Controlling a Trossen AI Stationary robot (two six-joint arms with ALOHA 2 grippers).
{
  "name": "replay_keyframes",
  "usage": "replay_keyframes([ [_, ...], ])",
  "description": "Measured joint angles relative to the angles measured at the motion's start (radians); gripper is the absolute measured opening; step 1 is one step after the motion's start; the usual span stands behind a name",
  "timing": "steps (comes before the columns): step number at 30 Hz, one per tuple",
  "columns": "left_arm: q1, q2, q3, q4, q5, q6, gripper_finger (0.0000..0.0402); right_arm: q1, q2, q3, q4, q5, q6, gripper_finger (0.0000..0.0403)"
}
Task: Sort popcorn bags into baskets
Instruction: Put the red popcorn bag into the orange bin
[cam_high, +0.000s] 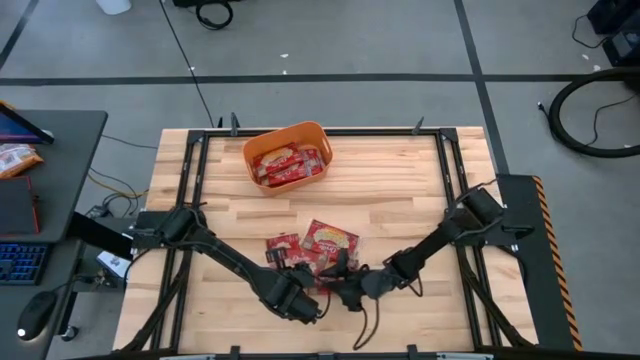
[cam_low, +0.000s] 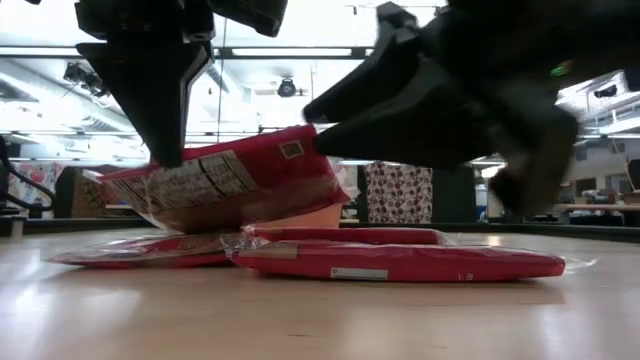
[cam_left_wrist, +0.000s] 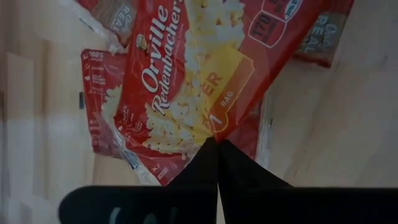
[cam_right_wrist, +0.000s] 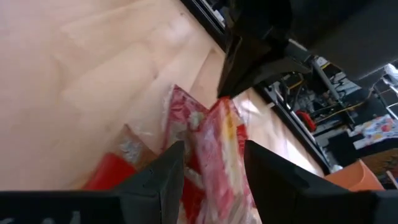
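Note:
The raised bag is slanting from a corner in my left gripper (cam_left_wrist: 214, 126). My right gripper should hold the bag's other end (cam_low: 318, 172) while my left gripper takes a new grip on the bag.
The orange basket (cam_high: 252, 150) stands toward the table's far edge with several red popcorn bags (cam_high: 290, 165) inside. More red bags (cam_high: 283, 248) lie flat in a small pile (cam_low: 400, 262) near the near edge. One bag (cam_high: 332, 240) (cam_low: 240, 180) is raised at a tilt above that pile. My left gripper (cam_high: 303, 290) (cam_left_wrist: 217, 149) is shut on it. My right gripper (cam_high: 347, 288) (cam_right_wrist: 214, 165) is open, its fingers standing on either side of the same bag (cam_right_wrist: 217, 155); whether they touch it I cannot tell. My left gripper pinches the raised bag between its two fingers at one short edge (cam_left_wrist: 208, 138), near a corner. In the low view its fingers (cam_low: 165, 110) point down from above. The bag sits tilted, its printed face showing, just above the flat bags on the table.
A desk at the table's left holds a keyboard (cam_high: 20, 262), a mouse (cam_high: 35, 312) and an orange-and-white snack bag (cam_high: 15, 158). Black frame rails (cam_high: 190, 170) run along the table's sides. A cable (cam_high: 365, 325) hangs near the near edge. Bare wood (cam_high: 400, 180) lies between basket and pile.

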Motion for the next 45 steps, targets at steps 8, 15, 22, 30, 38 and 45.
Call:
replay_keyframes([
  [8, 0.0, 0.0, 0.0, 0.044, -0.001, 0.001, 0.0, -0.052, 0.024, 0.025, -0.011, -0.059, -0.025, 0.0129],
  [15, -0.001, 0.0, 0.0, 0.058, 0.003, 0.033, 0.0012, -0.073, 0.024, 0.025, -0.027, -0.084, -0.013, 0.0044],
  [22, -0.001, 0.0, 0.001, 0.073, -0.007, 0.005, 0.0111, -0.074, 0.024, 0.025, -0.037, -0.077, 0.038, 0.002],
  [30, 0.008, 0.001, 0.001, 0.086, -0.077, -0.016, 0.0226, -0.074, 0.023, 0.029, -0.037, -0.029, 0.121, 0.0034],
  [38, 0.011, 0.008, 0.002, 0.05, -0.169, 0.028, 0.0204, -0.073, -0.013, 0.029, -0.052, -0.032, 0.263, 0.0031],
  [45, 0.013, 0.006, 0.002, 0.009, -0.131, 0.05, 0.0142, -0.069, -0.118, 0.029, -0.153, -0.066, 0.397, 0.0032],
])
